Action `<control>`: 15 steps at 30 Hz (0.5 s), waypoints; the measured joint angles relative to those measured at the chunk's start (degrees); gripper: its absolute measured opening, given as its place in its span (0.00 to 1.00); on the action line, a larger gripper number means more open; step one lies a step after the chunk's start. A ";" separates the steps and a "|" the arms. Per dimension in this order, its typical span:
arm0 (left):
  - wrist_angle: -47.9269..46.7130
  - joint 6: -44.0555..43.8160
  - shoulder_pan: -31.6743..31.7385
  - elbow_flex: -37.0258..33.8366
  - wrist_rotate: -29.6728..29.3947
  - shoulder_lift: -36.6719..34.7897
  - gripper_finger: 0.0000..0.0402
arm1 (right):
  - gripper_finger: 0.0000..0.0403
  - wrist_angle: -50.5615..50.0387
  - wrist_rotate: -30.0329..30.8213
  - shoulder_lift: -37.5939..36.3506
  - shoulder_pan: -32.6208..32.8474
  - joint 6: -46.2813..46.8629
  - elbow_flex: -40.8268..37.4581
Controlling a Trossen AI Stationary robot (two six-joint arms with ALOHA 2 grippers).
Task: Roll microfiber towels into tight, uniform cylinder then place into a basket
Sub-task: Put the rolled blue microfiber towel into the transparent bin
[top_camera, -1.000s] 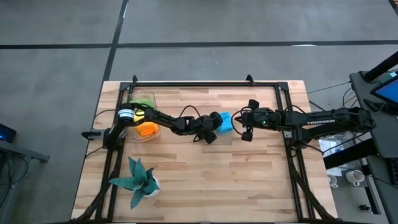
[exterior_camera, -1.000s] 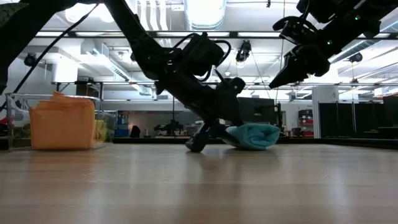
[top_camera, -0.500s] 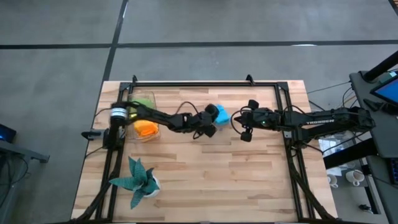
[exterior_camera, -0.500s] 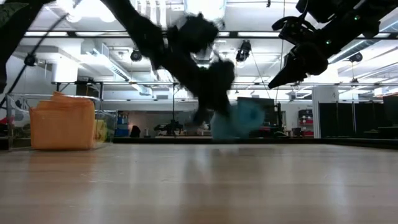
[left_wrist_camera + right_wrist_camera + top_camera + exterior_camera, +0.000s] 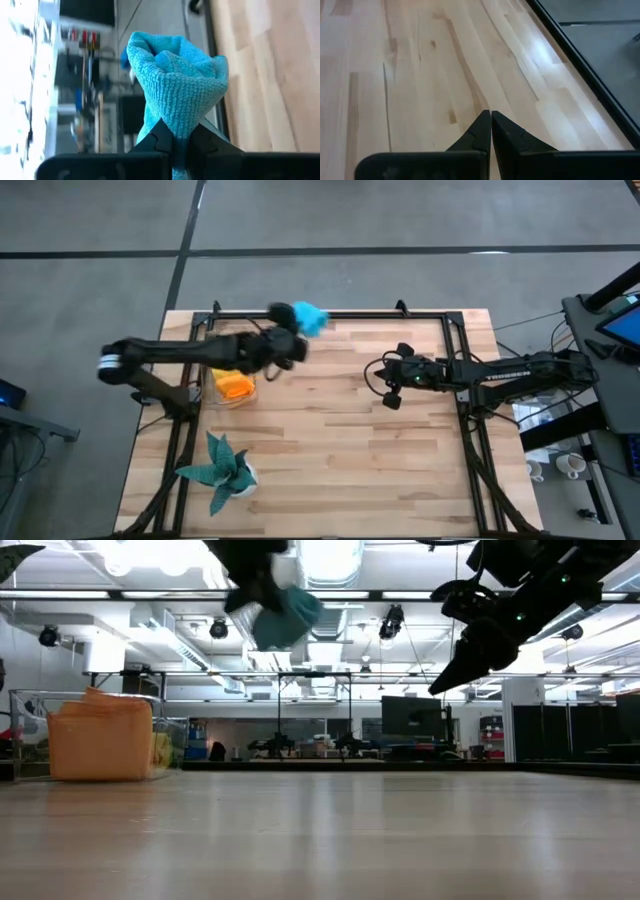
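Note:
My left gripper should keep carrying the blue towel (image 5: 287, 620) to the basket's far end (image 5: 175, 740) and let go of it there, because the towel hangs higher than the basket's rim.
The blue microfiber towel (image 5: 308, 317), bunched into a loose roll, hangs high over the table's far edge with my left gripper (image 5: 180, 136) shut on it; the low view shows it (image 5: 285, 616) well above the tabletop. The clear basket (image 5: 244, 394) stands at the table's left, under my left arm, with an orange towel (image 5: 236, 387) and a green one (image 5: 232, 342) in it. From table height the orange towel (image 5: 100, 738) fills the basket (image 5: 170, 745). My right gripper (image 5: 386, 386) hovers shut and empty over the table's right half. My left gripper pinches the blue towel's lower end (image 5: 181, 127) between its two fingers (image 5: 159, 139); several bunched layers go into the gap. The rest of the roll sticks out beyond the fingertips. The towel is lifted clear of the table and everything else.
A black metal frame (image 5: 330, 313) runs along the table's far and side edges. A dark teal spiky plant in a white pot (image 5: 222, 470) stands at the near left. Bare wood (image 5: 420, 65) lies below my right gripper.
My left gripper has risen steeply from the table's middle and swung toward the far left, rolling its wrist. The blue towel, which lay on the table beside it, has gone up with it and now hangs clear above the far edge.

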 joint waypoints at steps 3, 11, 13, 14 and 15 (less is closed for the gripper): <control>-11.87 -8.73 0.90 3.10 -1.72 -5.31 0.01 | 0.02 1.97 0.06 1.84 0.00 0.00 0.00; -41.07 -32.22 9.31 5.08 -0.57 -8.04 0.01 | 0.02 6.93 0.22 7.79 0.00 -0.04 0.00; -45.25 -35.82 11.43 4.24 0.16 -6.94 0.01 | 0.02 7.32 0.22 9.35 0.00 -0.02 0.00; -46.70 -37.42 12.23 3.65 0.42 -6.09 0.01 | 0.02 7.51 0.22 10.08 0.01 -0.02 0.00; -47.79 -38.64 12.66 3.03 0.83 -5.35 0.01 | 0.02 7.55 0.22 10.82 0.02 0.02 0.00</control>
